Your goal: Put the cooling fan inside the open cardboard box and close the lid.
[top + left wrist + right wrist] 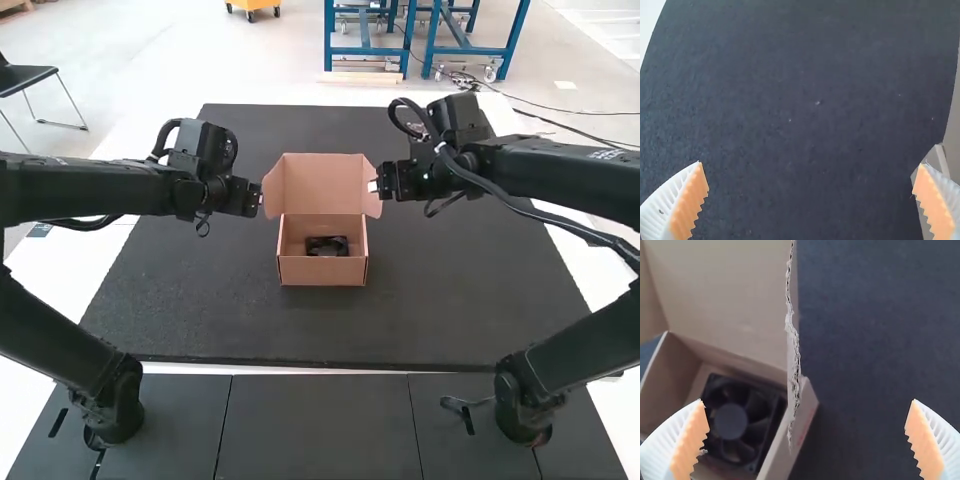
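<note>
The lid's base is joined to the box's back edge (322, 214), so the lid should swing forward too when I pull the lid's side flap (373, 199) inward.
A small cardboard box (322, 262) stands in the middle of the black mat with its lid (320, 185) raised upright at the back. The black cooling fan (327, 244) lies flat inside it, and the right wrist view looks down on the fan (737, 427) past the lid's edge (794, 355). My left gripper (262, 199) hovers at the lid's left side flap, open, with bare mat between its fingers (687, 200). My right gripper (378, 187) is level with the lid's right side flap, open, its fingers (687, 437) straddling the lid edge.
The black mat (200, 280) covers most of the table, with white table surface around it. Black panels (320, 425) lie along the front edge between the two arm bases.
</note>
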Motion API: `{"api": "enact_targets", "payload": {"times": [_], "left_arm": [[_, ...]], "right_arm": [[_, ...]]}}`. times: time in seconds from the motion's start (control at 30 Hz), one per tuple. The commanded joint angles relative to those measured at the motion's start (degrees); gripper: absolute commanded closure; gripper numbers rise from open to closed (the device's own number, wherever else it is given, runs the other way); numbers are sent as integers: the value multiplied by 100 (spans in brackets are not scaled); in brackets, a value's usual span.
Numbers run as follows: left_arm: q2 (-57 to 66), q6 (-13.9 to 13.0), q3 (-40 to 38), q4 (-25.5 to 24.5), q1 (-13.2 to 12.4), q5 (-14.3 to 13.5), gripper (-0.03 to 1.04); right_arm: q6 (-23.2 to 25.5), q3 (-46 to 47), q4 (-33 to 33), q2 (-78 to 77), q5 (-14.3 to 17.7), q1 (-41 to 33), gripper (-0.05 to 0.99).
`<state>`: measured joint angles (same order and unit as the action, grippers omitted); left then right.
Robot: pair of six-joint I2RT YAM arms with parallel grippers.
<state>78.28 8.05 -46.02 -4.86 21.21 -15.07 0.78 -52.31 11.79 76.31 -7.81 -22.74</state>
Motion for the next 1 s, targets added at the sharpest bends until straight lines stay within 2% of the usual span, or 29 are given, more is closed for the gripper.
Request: {"api": "enact_targets", "payload": {"times": [0.0,0.43,0.67,0.8,0.97], "left_arm": [[73,21,-302,64,-29,-93,4],[398,-23,-513,293,-56,-66,4],[398,3,-531,416,-21,312,4],[398,30,-540,469,-3,444,4],[398,38,-566,460,58,514,4]], "right_arm": [[-51,-147,-89,94,-133,68,5],[-51,-587,-151,604,-177,68,5],[-51,-666,-124,622,-273,68,14],[-51,-684,-89,622,-291,68,14],[-51,-684,-81,622,-352,103,22]]}}
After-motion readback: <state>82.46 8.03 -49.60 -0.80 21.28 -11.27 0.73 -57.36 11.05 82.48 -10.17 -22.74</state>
